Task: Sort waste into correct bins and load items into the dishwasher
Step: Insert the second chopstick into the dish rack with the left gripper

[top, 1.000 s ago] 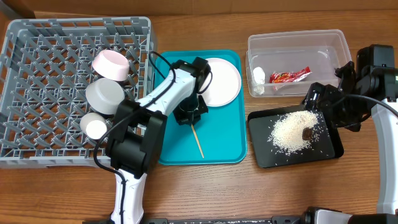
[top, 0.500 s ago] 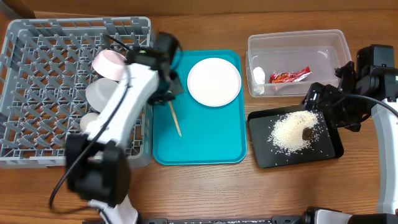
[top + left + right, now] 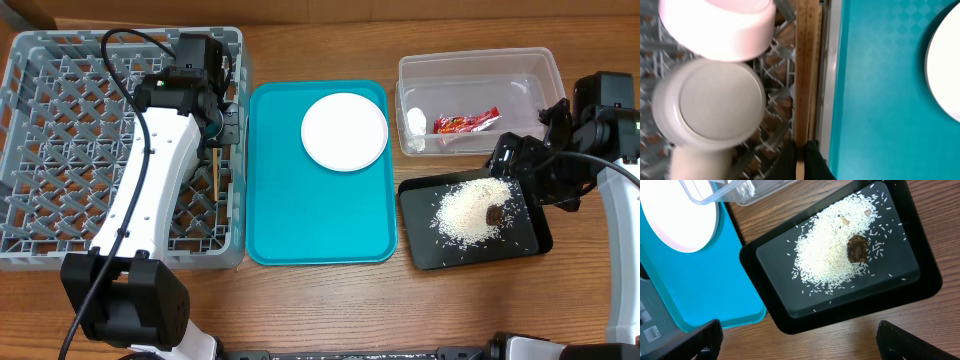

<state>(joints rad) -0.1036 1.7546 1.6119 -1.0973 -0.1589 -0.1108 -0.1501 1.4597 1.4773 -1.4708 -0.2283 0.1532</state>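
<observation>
The wooden chopstick (image 3: pixel 215 176) I hold is lined up along the side of the rack (image 3: pixel 221 205), away from the grey-white bowl, so my left gripper should keep lowering it until it rests in the rack.
My left gripper (image 3: pixel 216 128) hangs over the right side of the grey dishwasher rack (image 3: pixel 60 90), shut on one wooden chopstick (image 3: pixel 213 172). In the left wrist view the chopstick (image 3: pixel 805 75) runs straight up from the gripper (image 3: pixel 801 162), along the rack's right wall. Beside it in the rack sit the pink dish (image 3: pixel 715 25), the grey-white bowl (image 3: pixel 710 105) and the cup (image 3: pixel 695 167). The white plate (image 3: pixel 344 131) lies on the teal tray (image 3: pixel 320 220). My right gripper (image 3: pixel 800 345) stands open and empty over the black tray's (image 3: pixel 765 295) back right corner.
The clear tub (image 3: pixel 478 70) holds the red wrapper (image 3: pixel 465 122) and a white scrap (image 3: pixel 416 122). Rice (image 3: pixel 832 250) and a brown lump (image 3: pixel 858 248) lie in the black tray. In the overhead view my left arm hides the dishes in the rack.
My left arm has swung from the teal tray leftward to over the rack, carrying one chopstick with it. The right arm has not moved.
</observation>
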